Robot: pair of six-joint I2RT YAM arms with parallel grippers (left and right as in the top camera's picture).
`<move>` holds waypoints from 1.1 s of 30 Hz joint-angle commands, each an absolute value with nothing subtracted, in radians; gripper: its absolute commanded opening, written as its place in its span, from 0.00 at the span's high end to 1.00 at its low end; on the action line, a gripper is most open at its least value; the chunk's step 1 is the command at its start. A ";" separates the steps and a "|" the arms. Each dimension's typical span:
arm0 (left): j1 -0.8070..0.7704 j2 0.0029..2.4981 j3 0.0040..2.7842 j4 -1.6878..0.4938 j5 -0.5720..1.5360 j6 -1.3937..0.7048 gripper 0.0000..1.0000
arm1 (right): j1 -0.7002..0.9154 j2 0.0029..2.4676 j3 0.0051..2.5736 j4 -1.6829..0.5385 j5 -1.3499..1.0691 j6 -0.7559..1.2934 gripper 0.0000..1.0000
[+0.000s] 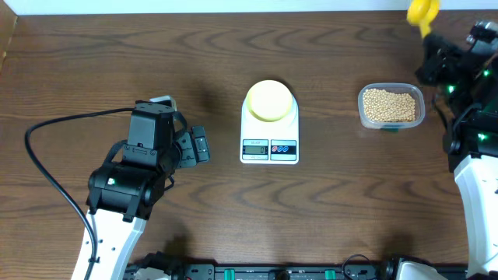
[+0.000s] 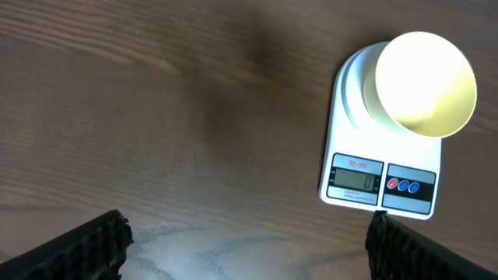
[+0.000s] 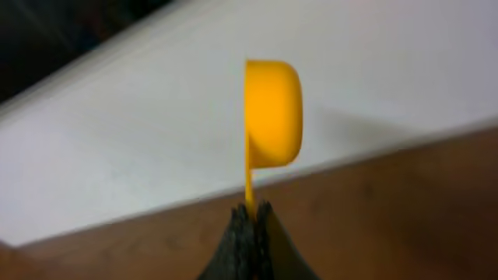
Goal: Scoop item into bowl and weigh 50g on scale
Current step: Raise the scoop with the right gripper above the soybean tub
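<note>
My right gripper is pointing the bright yellow scoop (image 1: 422, 11) at the white wall, past the tub, so it should swing the scoop back and tilt it down into the beans (image 1: 390, 106).
The pale yellow bowl (image 1: 270, 100) stands on the white scale (image 1: 269, 140) at mid-table; both also show in the left wrist view, bowl (image 2: 424, 82) on scale (image 2: 381, 183). The bowl looks empty. The beige beans (image 1: 389, 105) fill a clear plastic tub (image 1: 391, 124) to the right of the scale. My right gripper (image 3: 253, 210) is shut on the handle of the bright yellow scoop (image 3: 272, 113), held up near the table's far right corner, scoop (image 1: 422, 11). My left gripper (image 2: 249, 241) is open and empty, left of the scale.
A white wall runs behind the table's far edge (image 3: 117, 155). A black cable (image 1: 47, 167) loops at the left of the left arm. Bare wooden table (image 2: 156, 117) lies between the left gripper and the scale.
</note>
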State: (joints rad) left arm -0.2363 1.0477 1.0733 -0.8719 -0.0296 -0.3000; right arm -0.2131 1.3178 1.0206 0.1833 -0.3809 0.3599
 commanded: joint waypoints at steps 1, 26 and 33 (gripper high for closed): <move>-0.232 1.051 1.081 -0.875 -0.038 -0.309 0.02 | -0.215 1.341 1.036 0.380 -0.364 0.319 0.99; -0.232 1.051 1.081 -0.850 -0.038 -0.309 0.01 | -0.136 1.408 1.036 0.437 -0.568 0.482 0.99; -0.232 1.051 1.081 -0.842 -0.020 -0.319 0.01 | -0.080 1.408 1.036 0.182 -0.567 0.402 0.98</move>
